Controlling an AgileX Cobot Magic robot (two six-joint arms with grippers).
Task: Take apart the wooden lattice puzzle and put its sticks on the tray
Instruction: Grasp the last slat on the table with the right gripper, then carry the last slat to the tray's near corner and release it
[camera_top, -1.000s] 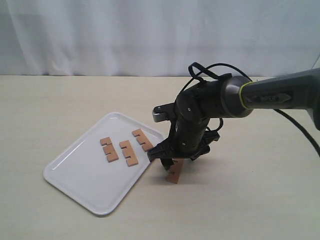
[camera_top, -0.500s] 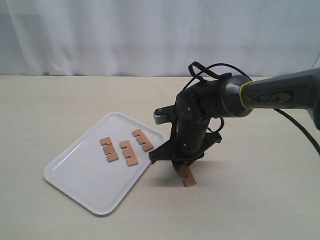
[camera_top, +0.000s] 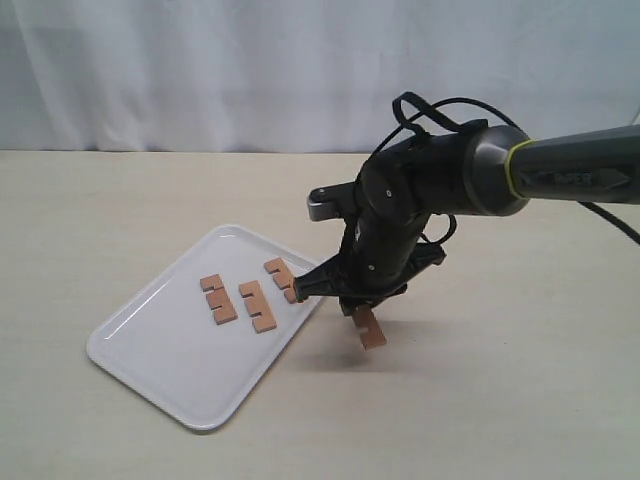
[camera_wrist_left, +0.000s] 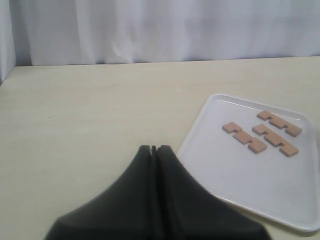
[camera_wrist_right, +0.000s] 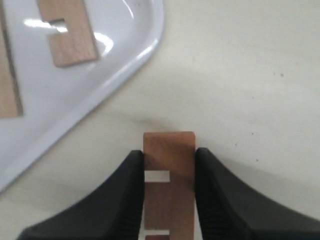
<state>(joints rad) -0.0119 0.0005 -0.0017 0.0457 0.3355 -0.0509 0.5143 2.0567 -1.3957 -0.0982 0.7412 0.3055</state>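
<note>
My right gripper should keep carrying the held stick (camera_top: 369, 328) past the other sticks until it rests at the tray's empty end (camera_top: 161, 348), which has room for it.
My right gripper (camera_top: 362, 312) (camera_wrist_right: 169, 157) is shut on one notched wooden stick (camera_top: 370, 329) (camera_wrist_right: 169, 150), held just above the table to the right of the white tray (camera_top: 140, 350) (camera_wrist_right: 145, 30). Three sticks lie flat on the tray: one (camera_top: 217, 298) at its left, one (camera_top: 257, 306) in the middle, one (camera_top: 283, 278) nearest the gripper. No assembled lattice puzzle shows. In the left wrist view my left gripper (camera_wrist_left: 154, 148) is shut and empty, over bare table beside the tray (camera_wrist_left: 210, 165). The left arm does not show in the exterior view.
The tabletop (camera_top: 500, 400) is pale beige, with a white curtain (camera_top: 200, 70) behind it. A black cable (camera_top: 430, 112) loops above the right arm's wrist.
The right gripper closed on the last stick lying on the table and lifted it slightly, straight up. The three sticks on the tray have not moved.
</note>
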